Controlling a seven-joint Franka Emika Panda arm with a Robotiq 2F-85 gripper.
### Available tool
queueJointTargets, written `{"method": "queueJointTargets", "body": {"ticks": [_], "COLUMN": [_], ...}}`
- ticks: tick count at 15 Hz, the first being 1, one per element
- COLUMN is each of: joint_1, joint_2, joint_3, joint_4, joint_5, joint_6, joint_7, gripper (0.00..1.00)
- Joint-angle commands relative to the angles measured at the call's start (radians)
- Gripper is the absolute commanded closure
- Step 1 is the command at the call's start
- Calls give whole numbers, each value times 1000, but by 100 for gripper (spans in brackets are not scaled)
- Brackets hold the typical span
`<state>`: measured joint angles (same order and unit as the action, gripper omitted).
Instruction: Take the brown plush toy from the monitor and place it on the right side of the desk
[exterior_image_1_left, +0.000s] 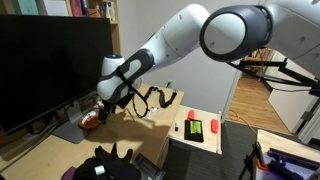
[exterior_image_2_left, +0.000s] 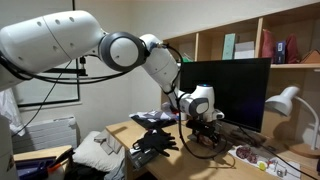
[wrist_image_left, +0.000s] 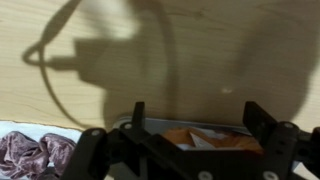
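I should move toward the monitor before I lower and close my gripper, because it is over the desk in front of the monitor's base and short of the brown plush toy.
The brown plush toy is a small orange-brown lump lying on the flat grey base of the monitor, on the light wood desk. My gripper hangs just above it. In the wrist view the gripper is open, with one finger on each side of the plush toy and a gap at both sides. In an exterior view the gripper is low in front of the monitor, and the toy is visible there.
A small white board with red and green items lies on the desk beside the arm. Black objects and a white cloth lie at the desk's near end. A white lamp stands beside the monitor. A pinkish cloth lies near the base.
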<state>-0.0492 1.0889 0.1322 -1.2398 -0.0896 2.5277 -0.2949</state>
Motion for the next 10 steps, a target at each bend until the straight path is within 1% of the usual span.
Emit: {"method": "queueJointTargets", "body": {"ticks": [1,5,10], "joint_1": [19,38,46], "joint_2": [-19,-7,-20], "joint_3": [5,-4,-34], "joint_4": [-16,-1,-36], "joint_5": [40,69,80], "joint_6": [-6,78,272], "joint_7": [39,116,195], "gripper": [0,0,0]}}
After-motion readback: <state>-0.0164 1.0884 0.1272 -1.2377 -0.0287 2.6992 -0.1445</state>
